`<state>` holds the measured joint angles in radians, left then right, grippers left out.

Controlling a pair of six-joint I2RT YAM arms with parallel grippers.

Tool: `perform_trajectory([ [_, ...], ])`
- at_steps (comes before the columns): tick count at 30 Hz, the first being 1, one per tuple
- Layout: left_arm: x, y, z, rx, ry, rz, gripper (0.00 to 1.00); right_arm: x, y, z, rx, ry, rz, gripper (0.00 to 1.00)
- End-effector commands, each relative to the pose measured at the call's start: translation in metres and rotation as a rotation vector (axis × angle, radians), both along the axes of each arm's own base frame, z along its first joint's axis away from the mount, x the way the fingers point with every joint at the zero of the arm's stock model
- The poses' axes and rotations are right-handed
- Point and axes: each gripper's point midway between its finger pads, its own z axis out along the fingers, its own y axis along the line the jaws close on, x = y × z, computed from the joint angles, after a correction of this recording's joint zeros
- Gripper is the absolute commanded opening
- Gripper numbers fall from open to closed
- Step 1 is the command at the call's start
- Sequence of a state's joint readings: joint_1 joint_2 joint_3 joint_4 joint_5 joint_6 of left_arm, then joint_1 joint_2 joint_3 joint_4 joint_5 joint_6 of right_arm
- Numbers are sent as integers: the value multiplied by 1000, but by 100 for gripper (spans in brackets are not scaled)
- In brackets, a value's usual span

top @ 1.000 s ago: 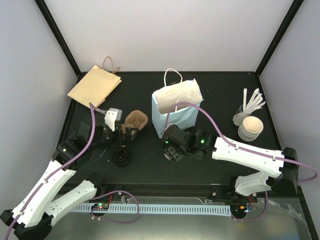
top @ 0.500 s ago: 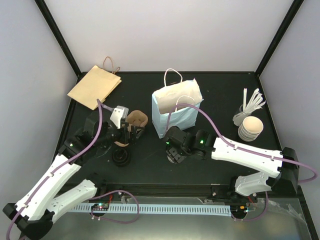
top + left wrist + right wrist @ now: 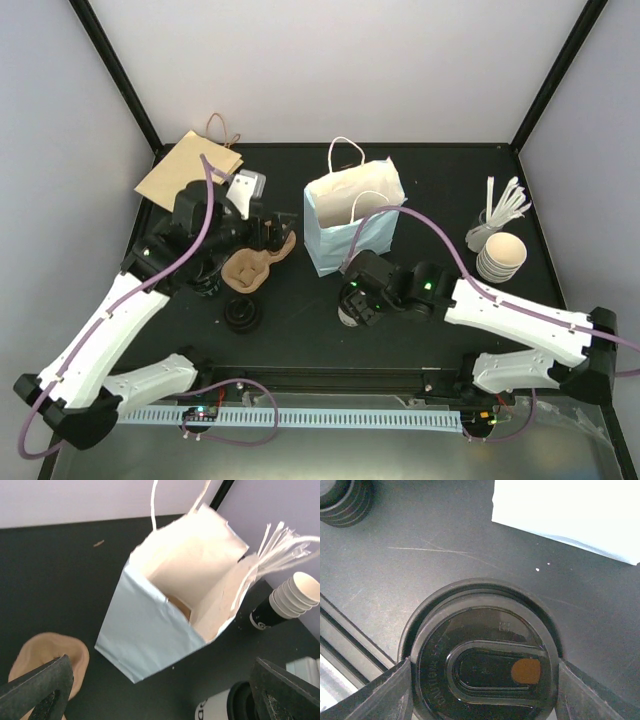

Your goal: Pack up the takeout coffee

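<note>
My open left gripper should keep moving because the light blue paper bag's near rim stands free in front of it. It should go on to that rim until its fingers are on both sides of it.
The takeout coffee, a white cup with a black lid, stands on the black table just in front of the light blue paper bag. My right gripper is shut on it, with a finger against each side of the lid. In the left wrist view the cup shows at the bottom right. The bag stands upright with its mouth open. My left gripper hangs open and empty above the brown pulp cup carrier, left of the bag.
A flat brown paper bag lies at the back left. A pile of black lids sits near the front left. At the right stand a stack of lidless white cups and a cup of stirrers.
My left arm has risen and swung toward the back right, and more of the pulp carrier now shows. The right gripper has stayed on the cup, shifting only slightly.
</note>
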<state>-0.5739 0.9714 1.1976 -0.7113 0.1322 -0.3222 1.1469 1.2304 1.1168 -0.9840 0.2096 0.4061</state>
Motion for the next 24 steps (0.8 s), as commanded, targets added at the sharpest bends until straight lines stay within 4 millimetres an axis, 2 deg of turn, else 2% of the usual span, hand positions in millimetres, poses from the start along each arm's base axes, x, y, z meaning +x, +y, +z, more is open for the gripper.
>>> perform_trajectory([
  [1,21,-6,28,33,-55,-1,99,-4,-9,26,54,-14,3,68],
  [6,52,-24,41,81,-85,-44,99,-7,-20,71,130,-58,0,68],
  [9,79,-38,34,131,-81,-70,96,-8,-28,99,164,-83,0,68],
  [14,123,-48,26,132,-54,-118,90,-9,-35,145,225,-122,2,68],
  [20,143,-71,4,134,-64,-269,88,-13,-33,201,335,-174,41,68],
  [24,148,-81,-11,128,-53,-341,85,-2,-29,234,360,-243,25,66],
])
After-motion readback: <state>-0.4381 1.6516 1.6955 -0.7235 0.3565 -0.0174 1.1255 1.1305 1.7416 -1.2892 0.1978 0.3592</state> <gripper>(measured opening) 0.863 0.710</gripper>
